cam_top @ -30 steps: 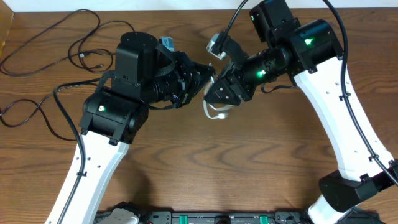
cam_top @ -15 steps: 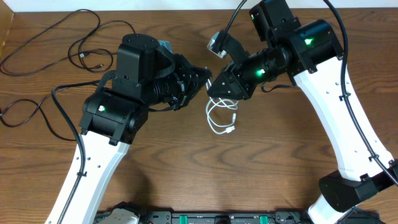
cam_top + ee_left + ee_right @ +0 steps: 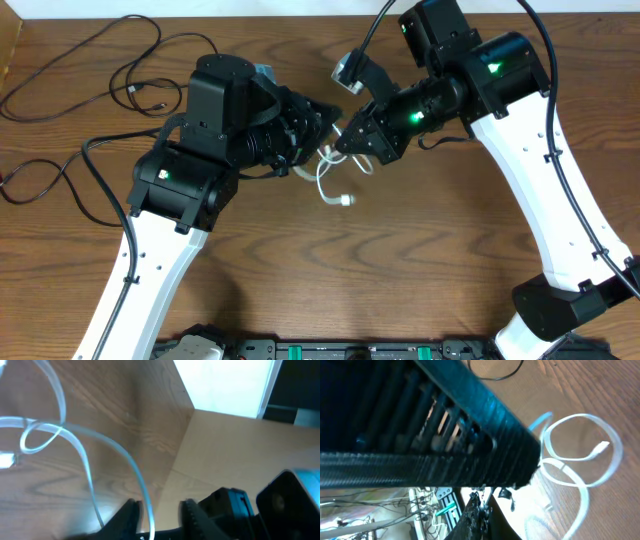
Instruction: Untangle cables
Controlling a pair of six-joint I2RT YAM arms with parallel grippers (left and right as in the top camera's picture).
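Note:
The white cable is held by my right gripper and runs loose between my left gripper's fingers. My left gripper should close tightly on this part of the cable before my right gripper opens.
The white cable hangs in loose loops between the two grippers, its plug lowest, near the table. My left gripper is open; in the left wrist view the white cable runs down between its parted fingers unclamped. My right gripper meets it tip to tip and is shut, holding the cable's upper end; its wrist view shows the closed gripper and the white cable looping over the wood. Two black cables lie at the far left.
The left arm's black body fills most of the right wrist view, very close. A pale board adjoins the table's edge. Thick arm wires run off the top edge.
The left jaws have parted while the right jaws have closed at the cable's top. The white cable's loops and plug have swung left and a little higher.

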